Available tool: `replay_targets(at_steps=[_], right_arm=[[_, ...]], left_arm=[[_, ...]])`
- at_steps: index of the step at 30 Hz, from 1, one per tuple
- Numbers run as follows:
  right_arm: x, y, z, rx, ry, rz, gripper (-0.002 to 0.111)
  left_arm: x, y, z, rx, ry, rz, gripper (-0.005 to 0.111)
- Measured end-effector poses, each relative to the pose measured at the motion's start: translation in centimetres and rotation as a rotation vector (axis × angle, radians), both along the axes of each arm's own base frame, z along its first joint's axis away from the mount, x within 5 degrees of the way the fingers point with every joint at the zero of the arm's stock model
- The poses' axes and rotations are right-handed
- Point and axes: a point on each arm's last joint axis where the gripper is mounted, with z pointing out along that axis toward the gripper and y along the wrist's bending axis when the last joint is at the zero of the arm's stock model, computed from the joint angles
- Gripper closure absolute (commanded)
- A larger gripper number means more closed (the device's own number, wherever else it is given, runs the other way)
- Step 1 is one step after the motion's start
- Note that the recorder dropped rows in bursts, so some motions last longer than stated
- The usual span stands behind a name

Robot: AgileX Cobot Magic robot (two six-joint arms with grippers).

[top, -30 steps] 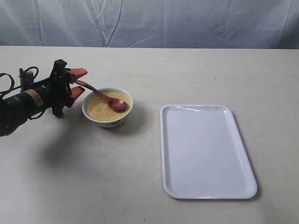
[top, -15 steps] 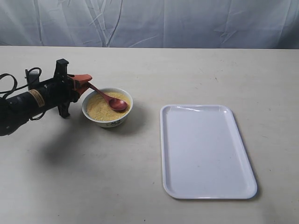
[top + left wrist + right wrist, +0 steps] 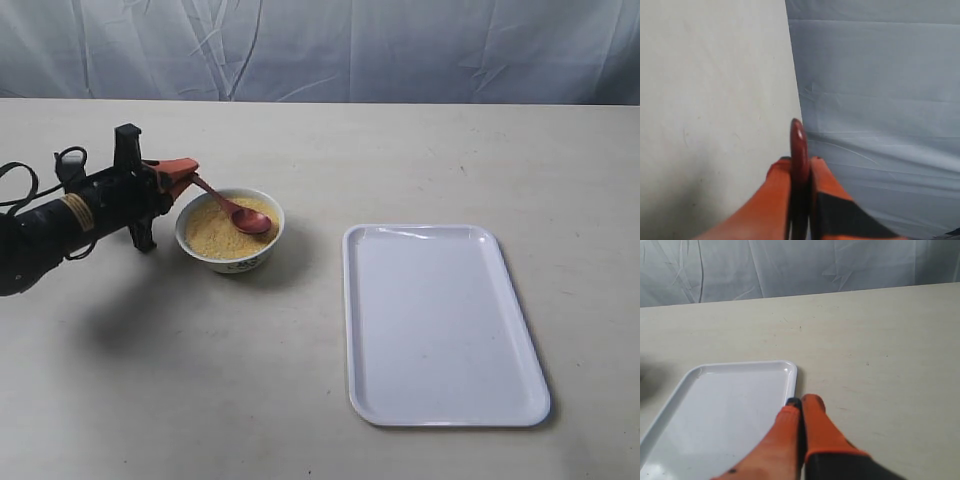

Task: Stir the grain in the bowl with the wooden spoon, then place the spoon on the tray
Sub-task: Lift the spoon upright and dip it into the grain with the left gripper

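Observation:
Next, I raise my left gripper and tip the spoon's handle [image 3: 209, 189] upright before I stir, because the wooden spoon is lying across the bowl's rim with its head flat on the grain [image 3: 251, 221].
The small white bowl [image 3: 229, 243] stands left of centre, filled with yellow-tan grain [image 3: 212, 232]. A dark reddish-brown wooden spoon [image 3: 237, 213] rests its oval head in the grain, its handle slanting up and left. My left gripper [image 3: 188, 170] is shut on the handle's end, just left of the bowl. In the left wrist view the spoon [image 3: 799, 145] sticks out between the closed orange fingers [image 3: 771, 200] of the left gripper [image 3: 799, 165]. The large white tray [image 3: 437, 320] lies to the right, bare. My right gripper [image 3: 801, 402] is shut on nothing, short of the tray; the exterior view does not show it.
A beige tabletop [image 3: 400, 160] runs back to a wrinkled pale blue cloth backdrop [image 3: 320, 45]. The left arm's black body and cables [image 3: 50, 215] lie low over the table at the far left.
The left gripper's orange fingers, apart around the spoon handle a second ago, have closed on it. The gripper has shifted slightly right toward the bowl, and the handle now slants steeper.

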Motion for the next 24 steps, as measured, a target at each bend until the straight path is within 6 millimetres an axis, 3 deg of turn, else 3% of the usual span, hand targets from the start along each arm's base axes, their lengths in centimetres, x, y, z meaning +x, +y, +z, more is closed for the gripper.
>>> replay_targets(at_steps=[5,10,19,24], right_arm=[[0.0,0.0,0.0,0.000,0.000,0.000,0.108],[0.0,0.0,0.0,0.000,0.000,0.000,0.108],[0.0,0.0,0.0,0.000,0.000,0.000,0.108],[0.0,0.0,0.0,0.000,0.000,0.000,0.108]], left_arm=[[0.2,-0.1,2.4,0.021,-0.082,-0.016,0.107],[-0.1,-0.4,7.3,0.123,-0.275,-0.071,0.107],[-2.0,0.1,14.8,0.751,-0.474,-0.091,0.107],[-2.7,-0.7,15.8,0.932,-0.548,-0.125,0.107]])
